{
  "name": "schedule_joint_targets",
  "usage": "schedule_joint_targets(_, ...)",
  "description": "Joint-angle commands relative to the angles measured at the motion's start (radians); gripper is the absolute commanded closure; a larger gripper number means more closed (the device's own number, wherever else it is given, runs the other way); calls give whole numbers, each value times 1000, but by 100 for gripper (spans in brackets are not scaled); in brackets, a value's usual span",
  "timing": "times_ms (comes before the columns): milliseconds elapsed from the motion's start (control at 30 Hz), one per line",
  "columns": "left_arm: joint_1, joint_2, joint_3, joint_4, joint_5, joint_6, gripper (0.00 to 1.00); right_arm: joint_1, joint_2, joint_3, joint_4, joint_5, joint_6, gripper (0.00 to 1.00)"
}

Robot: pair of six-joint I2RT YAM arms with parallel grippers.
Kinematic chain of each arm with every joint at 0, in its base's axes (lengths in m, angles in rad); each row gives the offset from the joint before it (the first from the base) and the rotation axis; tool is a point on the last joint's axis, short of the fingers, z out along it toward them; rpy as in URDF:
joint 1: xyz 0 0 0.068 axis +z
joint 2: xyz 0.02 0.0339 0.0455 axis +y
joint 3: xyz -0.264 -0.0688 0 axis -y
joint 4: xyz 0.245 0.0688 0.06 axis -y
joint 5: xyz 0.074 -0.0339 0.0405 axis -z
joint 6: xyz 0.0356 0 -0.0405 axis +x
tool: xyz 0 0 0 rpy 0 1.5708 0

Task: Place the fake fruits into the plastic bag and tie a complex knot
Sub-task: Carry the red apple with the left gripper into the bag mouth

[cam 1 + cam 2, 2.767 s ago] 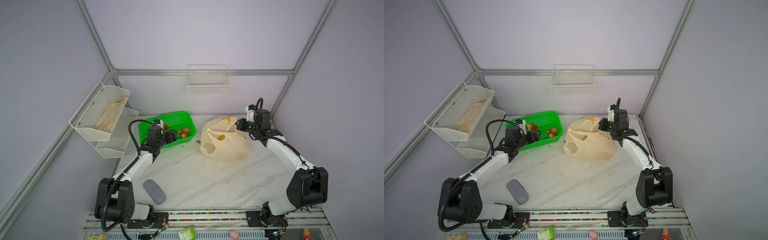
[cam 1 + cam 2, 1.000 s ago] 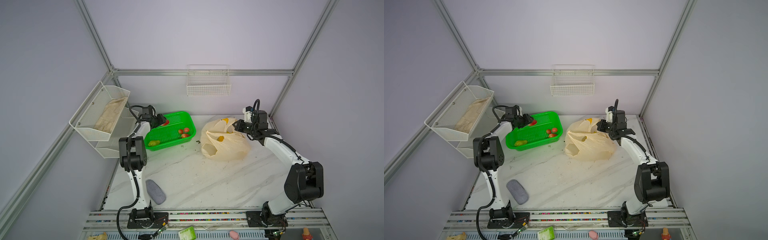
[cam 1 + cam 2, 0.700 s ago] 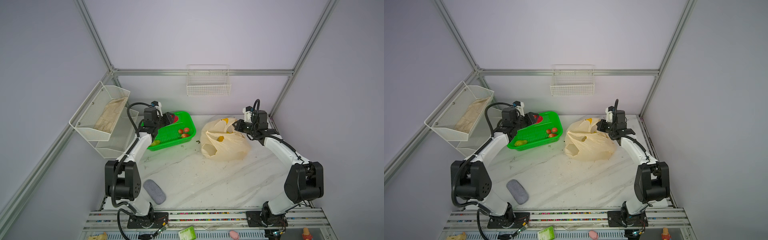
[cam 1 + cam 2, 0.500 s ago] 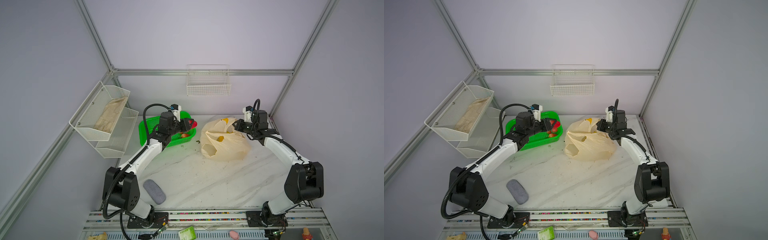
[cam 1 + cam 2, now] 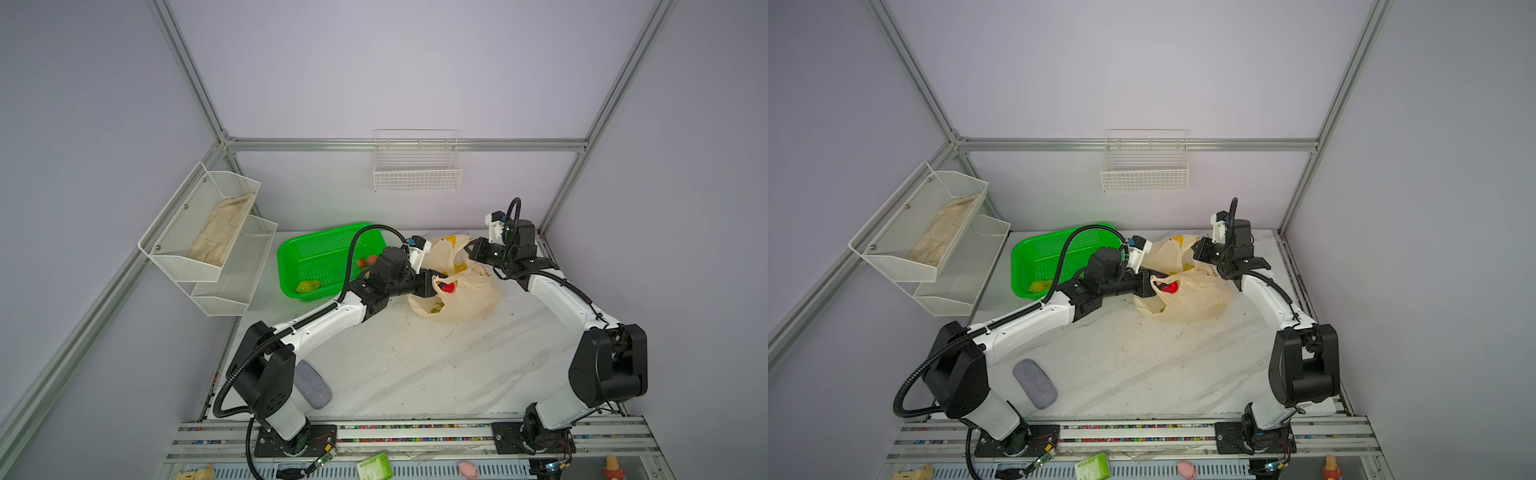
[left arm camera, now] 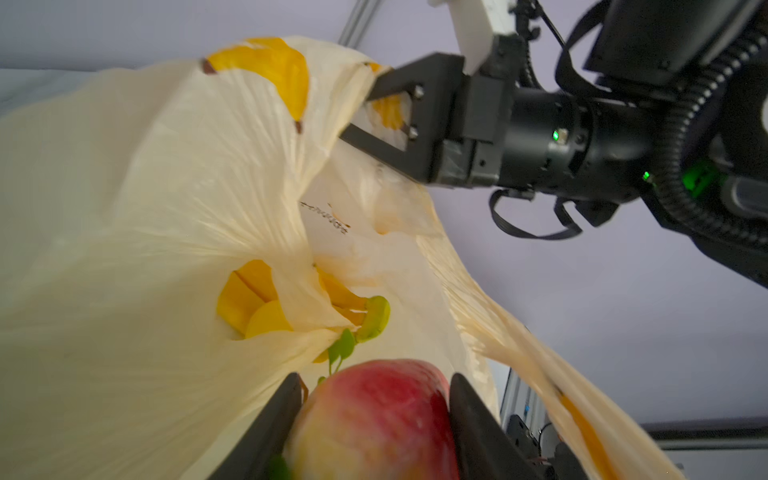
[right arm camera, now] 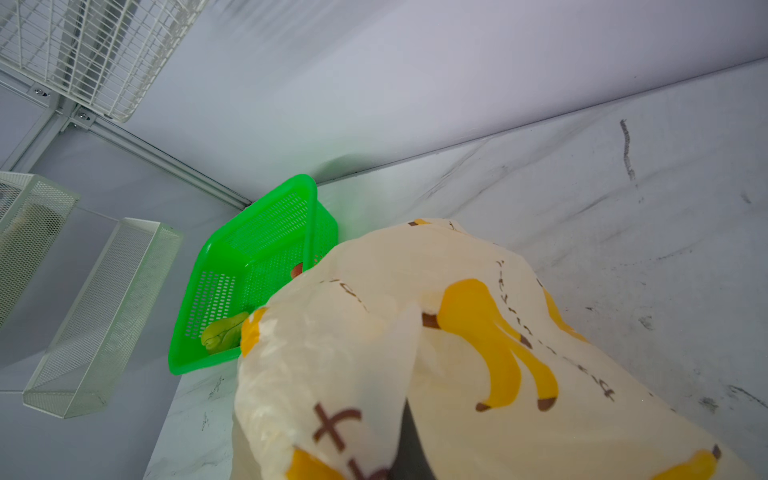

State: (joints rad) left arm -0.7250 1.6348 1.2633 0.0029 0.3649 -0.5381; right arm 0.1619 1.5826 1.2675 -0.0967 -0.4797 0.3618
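The red-yellow fake fruit is at the bag's opening, so my left gripper should go on lowering it into the bag before it lets go of it near the yellow-green fruit.
The plastic bag lies at the back of the table, cream with yellow banana prints. My right gripper is shut on its upper rim and holds the mouth up; in the right wrist view the bag covers the jaws. My left gripper is at the bag's mouth, shut on a red-yellow fake fruit. A yellow-green fruit lies deeper in the bag. A yellow-green banana bunch and small red fruits sit in the green basket.
The green basket stands left of the bag, partly behind my left arm. White mesh shelves hang on the left wall and a wire basket on the back wall. A grey pad lies front left.
My left arm has swung right from the basket to the bag's mouth, carrying the red fruit. The right gripper has kept its hold on the bag.
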Motion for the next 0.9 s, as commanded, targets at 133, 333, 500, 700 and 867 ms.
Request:
schedule_joint_targets(133, -45, 75, 0, 44, 12, 34, 63, 1, -13, 11, 0, -38, -14, 100)
schedule_joint_targets(333, -45, 172, 78, -20, -5, 92, 63, 2, -17, 2, 1, -43, -11, 100)
schedule_joint_targets(500, -54, 216, 108, -49, 9, 140, 62, 1, -29, 2, 1, -35, -8, 100)
schedule_joint_targets(700, -62, 244, 108, -114, -39, 251, 59, 1, -21, -1, 2, -20, -9, 100)
schedule_joint_targets(867, -68, 281, 122, -121, -131, 294, 56, 1, -16, 2, 10, -23, -5, 100)
